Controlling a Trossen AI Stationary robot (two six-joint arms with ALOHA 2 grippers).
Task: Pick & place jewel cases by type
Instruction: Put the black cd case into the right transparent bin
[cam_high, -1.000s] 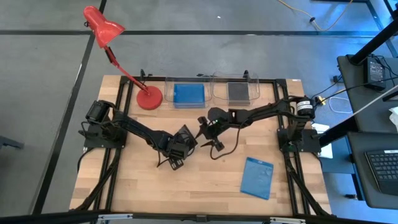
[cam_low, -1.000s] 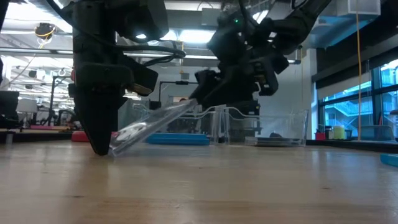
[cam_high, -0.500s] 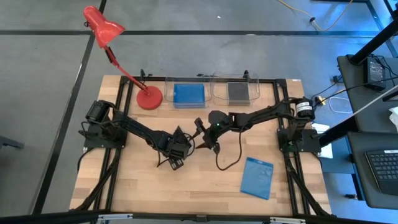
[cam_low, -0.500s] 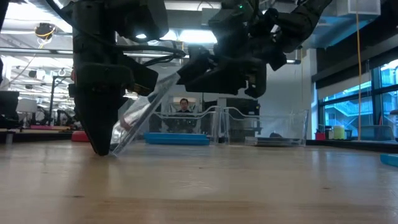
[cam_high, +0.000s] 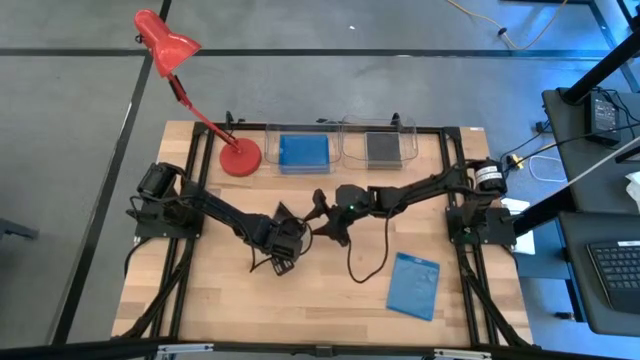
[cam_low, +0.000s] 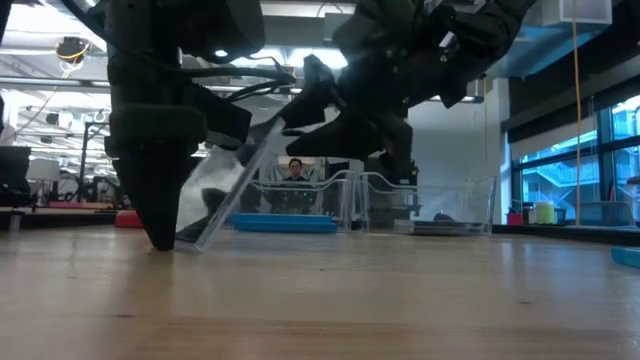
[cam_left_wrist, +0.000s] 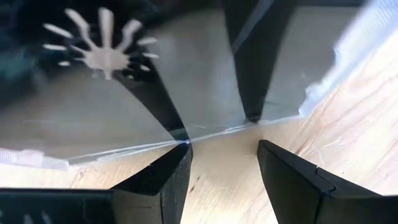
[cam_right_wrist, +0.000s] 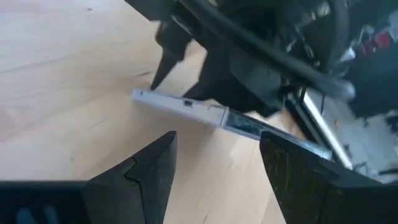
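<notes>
The clear jewel case's raised end leans free toward the open fingers of my right gripper. I should go on moving in until they are on both sides of its thin edge before they close.
A clear jewel case stands steeply tilted in the middle of the table. Its lower edge is on the wood and its upper end is raised toward the right. My left gripper points down, open, with its fingertips at that lower edge. My right gripper comes in from the table's right, open, at the case's raised end. One blue jewel case lies flat on the near right of the table. Another blue one and a dark one lie in trays at the far edge. My left gripper touches the case's lower edge with a fingertip, from above, pointing down; the edge lies on the table across the open fingers. My right gripper's open fingers stand at the raised end of the case, which meets only the right-hand finger in the right wrist view; the other stands clear. It comes slanting from the table's right.
Two clear open-topped trays stand side by side at the far edge, next to a red desk lamp's base. The right arm's cable loops over the table's middle. A person shows in the room behind.
My right gripper has rolled and gone a little toward the table's left, closer to my left gripper. The clear case has tipped from a shallow slant to a steep one: its raised end has gone up, and its lower edge has stayed at my left fingertips.
</notes>
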